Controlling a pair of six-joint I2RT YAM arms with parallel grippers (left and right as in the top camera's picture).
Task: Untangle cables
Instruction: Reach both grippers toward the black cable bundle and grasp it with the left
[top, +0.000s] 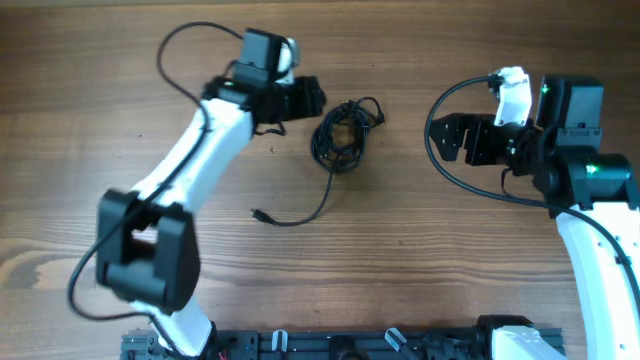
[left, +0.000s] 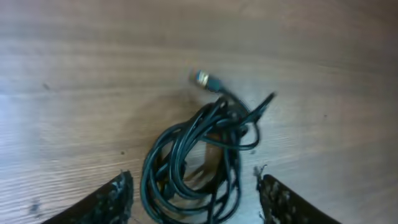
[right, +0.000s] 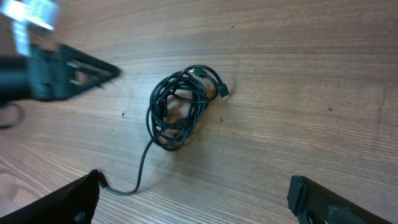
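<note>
The cables' loops lie bunched in one coil (top: 328, 150), so next my left gripper lifts and holds it while my right gripper pulls the opposite loops (top: 360, 135) away.
The cables (top: 341, 133) are thin black cords bunched in a loose coil on the wooden table, with one strand trailing down-left to a small plug (top: 258, 214). My left gripper (top: 312, 97) is open just left of the coil; in the left wrist view (left: 194, 196) its fingers stand either side of the coil's near loops (left: 199, 155), and a plug (left: 200, 78) lies beyond. My right gripper (top: 447, 139) is open and empty, well right of the coil. In the right wrist view (right: 194, 196) the coil (right: 179, 109) lies ahead of the fingers.
The wooden table (top: 420, 260) stretches all round the coil. A black rail (top: 350, 345) with clips runs along the front edge. Thick black arm wires loop near each gripper.
</note>
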